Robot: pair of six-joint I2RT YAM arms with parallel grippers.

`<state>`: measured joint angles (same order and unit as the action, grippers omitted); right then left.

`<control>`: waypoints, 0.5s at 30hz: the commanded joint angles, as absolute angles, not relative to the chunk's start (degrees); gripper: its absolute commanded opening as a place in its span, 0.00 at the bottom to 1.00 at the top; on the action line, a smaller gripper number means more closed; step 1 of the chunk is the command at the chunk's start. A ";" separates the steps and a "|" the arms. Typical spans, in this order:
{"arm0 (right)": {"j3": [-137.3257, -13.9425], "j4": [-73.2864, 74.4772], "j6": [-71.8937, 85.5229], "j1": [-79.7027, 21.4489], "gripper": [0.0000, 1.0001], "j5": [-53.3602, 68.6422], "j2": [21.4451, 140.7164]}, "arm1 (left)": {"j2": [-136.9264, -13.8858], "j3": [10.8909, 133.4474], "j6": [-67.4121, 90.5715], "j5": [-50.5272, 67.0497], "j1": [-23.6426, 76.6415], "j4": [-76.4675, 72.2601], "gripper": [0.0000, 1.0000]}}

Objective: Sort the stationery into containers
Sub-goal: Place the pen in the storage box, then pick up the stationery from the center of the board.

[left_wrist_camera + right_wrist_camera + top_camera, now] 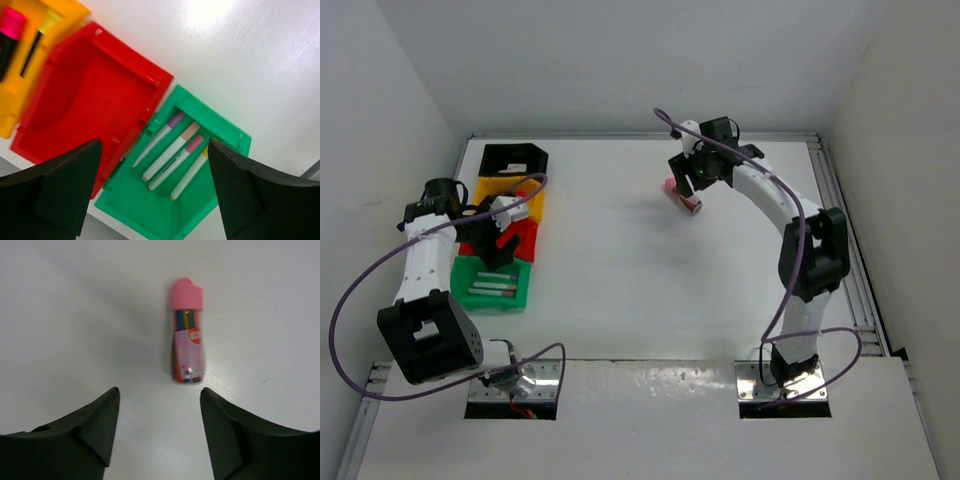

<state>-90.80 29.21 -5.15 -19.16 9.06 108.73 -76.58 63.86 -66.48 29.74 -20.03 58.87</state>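
Next, I take the tube's clear end [693, 205] with my right gripper and hand the tube over, because the pink-capped tube [670, 186] is far from the red bin and my left gripper.
A pink-capped clear tube [187, 340] with coloured sticks inside lies on the white table, just beyond my open, empty right gripper [159, 390]. In the top view the tube [686, 198] lies under that gripper [693, 183]. My left gripper [154, 145] is open and empty, hovering over the red bin [85, 95] and the green bin [145, 210]. Several white pens [172, 155] lie in the green bin. The red bin looks empty. The yellow bin [17, 95] holds a pink-capped marker [10, 30] and a yellow-capped marker [42, 30].
The four bins stand in a column at the table's left: black [515, 158] farthest, then yellow [534, 206], red [525, 240] and green [492, 290]. The left gripper [498, 240] hides part of the yellow and red bins. Purple cables loop off both arms.
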 commanded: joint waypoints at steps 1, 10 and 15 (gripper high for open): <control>-97.28 30.14 -11.68 -17.41 0.67 2.38 114.24 | -75.50 67.76 -61.88 37.25 -20.83 60.20 0.93; -110.12 32.96 -13.36 -16.26 0.81 3.34 129.81 | -71.72 69.26 -55.46 44.21 -20.13 60.56 0.96; -110.83 33.05 -13.45 -16.61 0.78 3.78 134.20 | -71.54 70.31 -53.35 45.00 -20.30 60.91 0.97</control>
<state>-108.31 33.12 -12.32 -16.03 3.68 133.19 -73.01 67.83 -55.27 41.30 -20.23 60.38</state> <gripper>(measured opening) 0.787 0.967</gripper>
